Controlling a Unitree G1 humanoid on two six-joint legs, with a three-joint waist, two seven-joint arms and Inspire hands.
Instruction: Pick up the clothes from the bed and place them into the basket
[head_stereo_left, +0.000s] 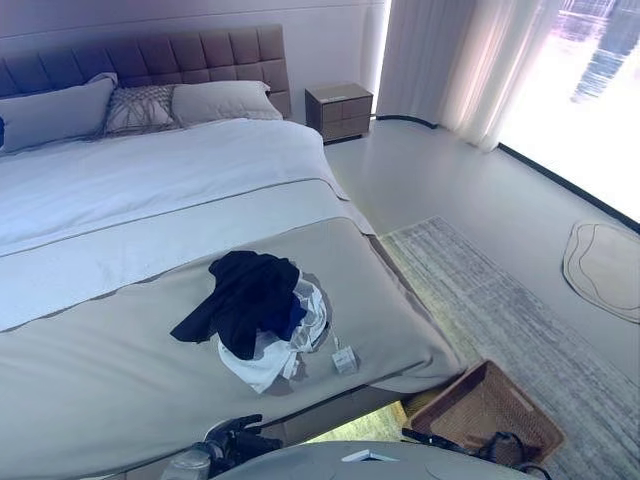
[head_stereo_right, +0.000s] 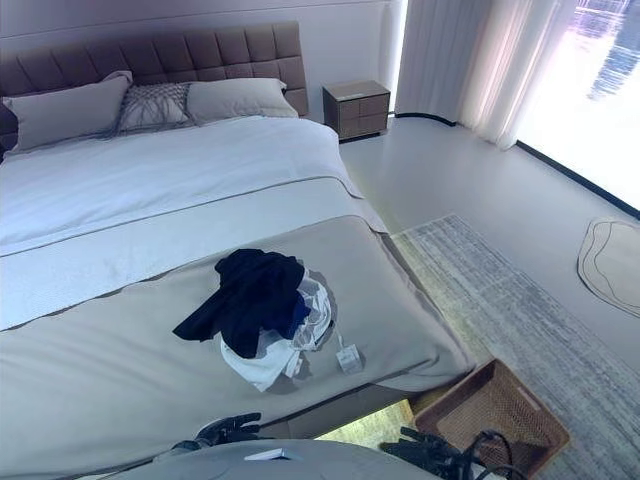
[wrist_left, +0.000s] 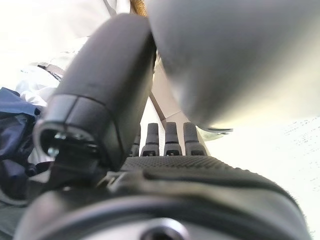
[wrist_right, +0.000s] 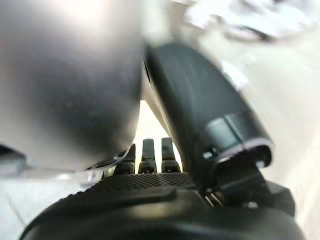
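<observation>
A blue patch (head_stereo_left: 287, 320) shows at the edge of the black garment (head_stereo_left: 245, 290), so the black garment should come away alone and uncover a blue garment when I lift it.
A pile of clothes (head_stereo_left: 255, 310) lies on the grey cover near the foot of the bed (head_stereo_left: 100, 380): a dark navy garment on top of white ones. It also shows in the left wrist view (wrist_left: 15, 125). A brown wicker basket (head_stereo_left: 452, 386) stands on the floor by the bed's foot corner, with nothing in it. My left hand (head_stereo_left: 238, 438) is low in front of the bed's foot edge, open and empty, short of the pile. My right hand (head_stereo_right: 435, 452) is low beside the basket, open and empty.
A small white object (head_stereo_left: 344, 359) lies on the cover next to the pile. Pillows (head_stereo_left: 140, 108) line the headboard. A nightstand (head_stereo_left: 338, 110) stands beyond the bed. A grey rug (head_stereo_left: 520, 310) and a small round mat (head_stereo_left: 605, 268) lie on the floor; curtains (head_stereo_left: 450, 60) hang at the window.
</observation>
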